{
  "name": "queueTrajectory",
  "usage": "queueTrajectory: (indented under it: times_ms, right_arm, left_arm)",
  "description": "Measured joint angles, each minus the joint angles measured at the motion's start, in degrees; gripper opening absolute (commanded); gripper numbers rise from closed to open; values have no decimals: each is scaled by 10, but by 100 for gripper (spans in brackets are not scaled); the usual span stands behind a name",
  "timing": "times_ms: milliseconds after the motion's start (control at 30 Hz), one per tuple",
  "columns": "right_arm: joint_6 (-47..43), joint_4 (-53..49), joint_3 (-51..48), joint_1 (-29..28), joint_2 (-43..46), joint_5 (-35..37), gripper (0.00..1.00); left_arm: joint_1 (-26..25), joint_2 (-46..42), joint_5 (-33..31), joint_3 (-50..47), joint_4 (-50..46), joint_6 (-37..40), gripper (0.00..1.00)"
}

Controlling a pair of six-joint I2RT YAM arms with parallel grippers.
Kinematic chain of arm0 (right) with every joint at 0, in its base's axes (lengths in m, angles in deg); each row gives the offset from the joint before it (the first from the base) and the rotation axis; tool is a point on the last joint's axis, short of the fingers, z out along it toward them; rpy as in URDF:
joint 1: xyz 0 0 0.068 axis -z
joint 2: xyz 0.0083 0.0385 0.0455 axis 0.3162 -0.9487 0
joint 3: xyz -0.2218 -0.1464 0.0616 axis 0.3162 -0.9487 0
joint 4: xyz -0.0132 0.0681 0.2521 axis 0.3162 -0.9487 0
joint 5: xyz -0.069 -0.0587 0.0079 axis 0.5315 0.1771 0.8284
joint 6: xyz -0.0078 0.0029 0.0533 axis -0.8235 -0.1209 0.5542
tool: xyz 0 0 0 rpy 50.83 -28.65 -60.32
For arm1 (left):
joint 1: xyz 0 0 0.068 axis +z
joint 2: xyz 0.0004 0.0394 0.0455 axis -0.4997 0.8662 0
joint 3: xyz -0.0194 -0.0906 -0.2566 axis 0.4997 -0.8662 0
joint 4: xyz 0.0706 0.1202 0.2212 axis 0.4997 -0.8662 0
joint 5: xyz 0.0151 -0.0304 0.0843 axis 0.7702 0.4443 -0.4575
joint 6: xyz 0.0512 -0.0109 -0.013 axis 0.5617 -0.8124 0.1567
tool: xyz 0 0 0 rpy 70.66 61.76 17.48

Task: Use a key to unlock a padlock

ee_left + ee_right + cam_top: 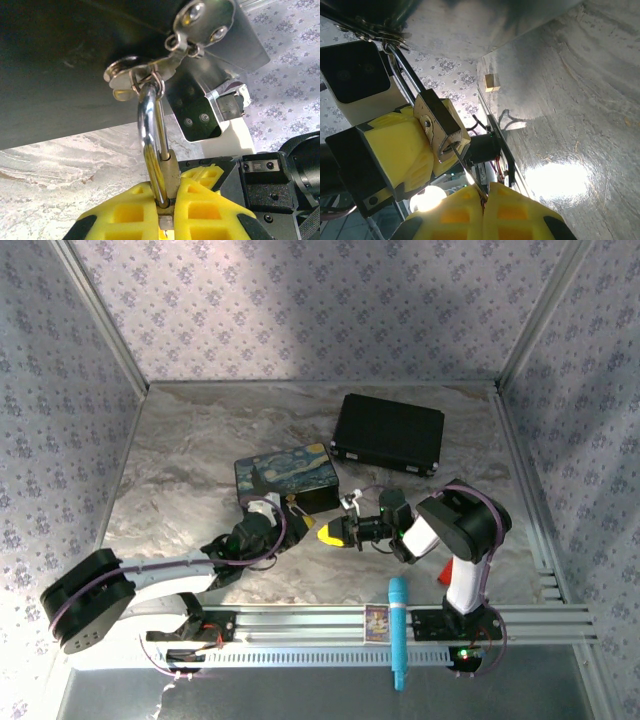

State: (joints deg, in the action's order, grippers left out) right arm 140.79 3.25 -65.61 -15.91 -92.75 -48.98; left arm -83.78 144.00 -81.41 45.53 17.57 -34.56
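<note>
My right gripper should open, roll back and take the key (465, 166) again, since the padlock's shackle (406, 71) is shut and the gripper is rolled far over on the key.
The brass padlock (173, 167) hangs by its silver shackle (149, 125) from the metal hasp (150, 70) of the painted box (285, 473). My left gripper (167, 212) is shut on the padlock's body, one yellow finger on each side. In the right wrist view the padlock (436, 125) shows its keyhole face. The thin silvery key (466, 172) runs from my right gripper (484, 196), which is shut on it, up to the keyhole, with its tip at or just inside the hole. In the top view the left gripper (264, 532) and the right gripper (336, 533) meet at the box's front.
A black case (388, 433) lies behind the box at the back right. A blue pen (397, 632) sticks across the front rail, with a red block (443, 571) by the right arm's base. A small yellow cube (492, 81) sits on the marble table (180, 460).
</note>
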Motion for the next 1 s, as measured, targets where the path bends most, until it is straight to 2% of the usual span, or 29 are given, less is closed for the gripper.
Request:
queueTrajectory:
  times_ms: [767,1000]
  right_arm:
    - [12,17,-1,14,-1,-4,0]
    - [33,19,1,7,5,24,0]
  left_arm:
    - [-4,11,4,-2,25,1,0]
    - [-9,19,-9,-2,35,2,0]
